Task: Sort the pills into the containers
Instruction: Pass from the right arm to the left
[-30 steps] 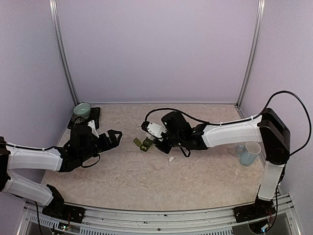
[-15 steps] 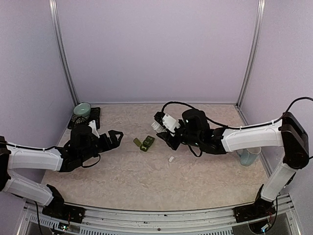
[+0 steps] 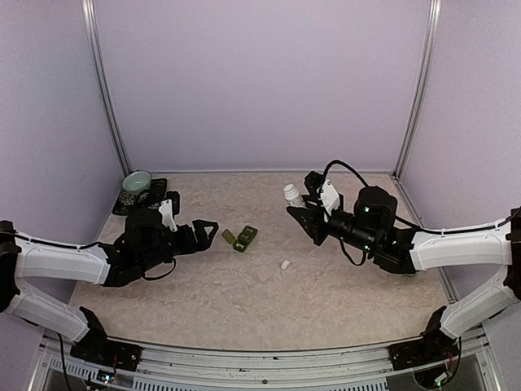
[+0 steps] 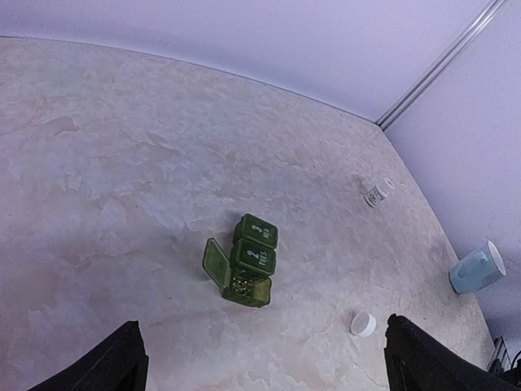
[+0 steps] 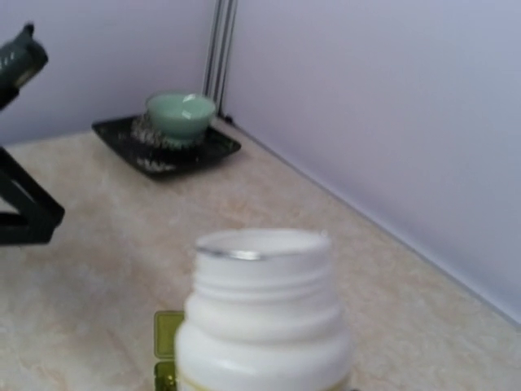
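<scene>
The white bottle [image 3: 293, 194] stands clear at my right gripper's fingers, so my open left gripper should go on toward the bottle's free side [image 3: 290, 199] before it closes there.
The dark green container strip [image 3: 242, 237] lies mid-table. In the left wrist view [image 4: 248, 261] its near compartment stands open with small yellowish pills inside, and the other two lids are closed. My left gripper [image 3: 207, 230] is open and empty, a little left of the strip, which lies ahead between its fingers [image 4: 114, 358]. A white uncapped pill bottle [image 3: 291, 193] is held upright at the tips of my right gripper [image 3: 300, 194], whose fingers are closed on it. The bottle fills the right wrist view [image 5: 260, 318] and hides the fingers there. A corner of the strip [image 5: 167, 342] shows behind it.
The bottle's white cap [image 3: 286, 265] lies on the table right of the strip. A pale green bowl [image 3: 137, 181] sits on a black tray [image 3: 155, 202] at the back left. A pale blue mug [image 4: 476, 267] stands at the right.
My right arm has drawn back from the strip to the right and up, carrying the bottle, which is now held upright. My left gripper has edged right toward the strip.
</scene>
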